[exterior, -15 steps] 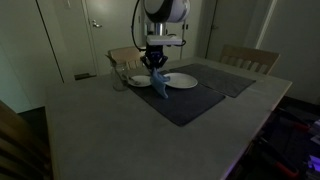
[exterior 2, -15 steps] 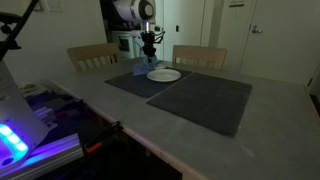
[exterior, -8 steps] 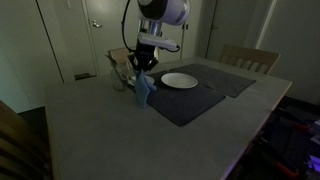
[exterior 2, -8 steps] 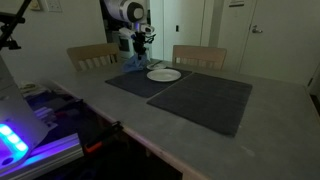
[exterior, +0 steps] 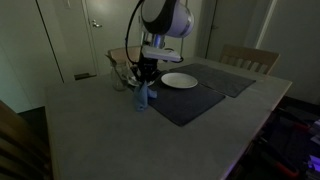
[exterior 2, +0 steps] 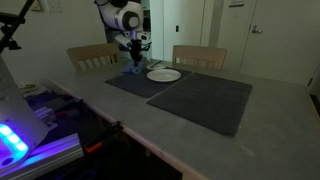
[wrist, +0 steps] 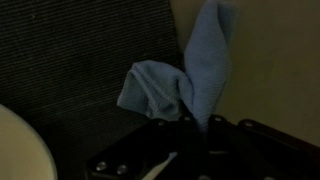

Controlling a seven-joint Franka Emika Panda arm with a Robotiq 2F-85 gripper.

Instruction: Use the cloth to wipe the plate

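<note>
The light-blue cloth (exterior: 141,99) is hanging clear of the white plate, so the robot's gripper will next keep bringing it down until it lies across the placemat's edge (exterior: 160,107), and then let go.
The light-blue cloth (exterior: 145,96) hangs bunched from my gripper (exterior: 147,76), which is shut on its top. It dangles over the near left edge of the dark placemat (exterior: 190,105), beside the white plate (exterior: 179,80) and apart from it. In the wrist view the cloth (wrist: 190,75) droops from the pinched fingers over the placemat (wrist: 70,60), and a pale curve of the plate (wrist: 15,150) shows at the lower left. In the exterior view from the far side, the gripper (exterior 2: 133,57) holds the cloth (exterior 2: 132,69) left of the plate (exterior 2: 163,74).
A second dark placemat (exterior 2: 205,100) lies alongside the first. A clear glass (exterior: 119,79) stands on the table just left of the cloth. Wooden chairs (exterior: 248,58) stand at the table's far side. The bare grey tabletop (exterior: 90,130) stretches toward the near edge.
The gripper has carried the cloth off the plate and leftward to the placemat's edge, then lowered it a little. The plate is now uncovered.
</note>
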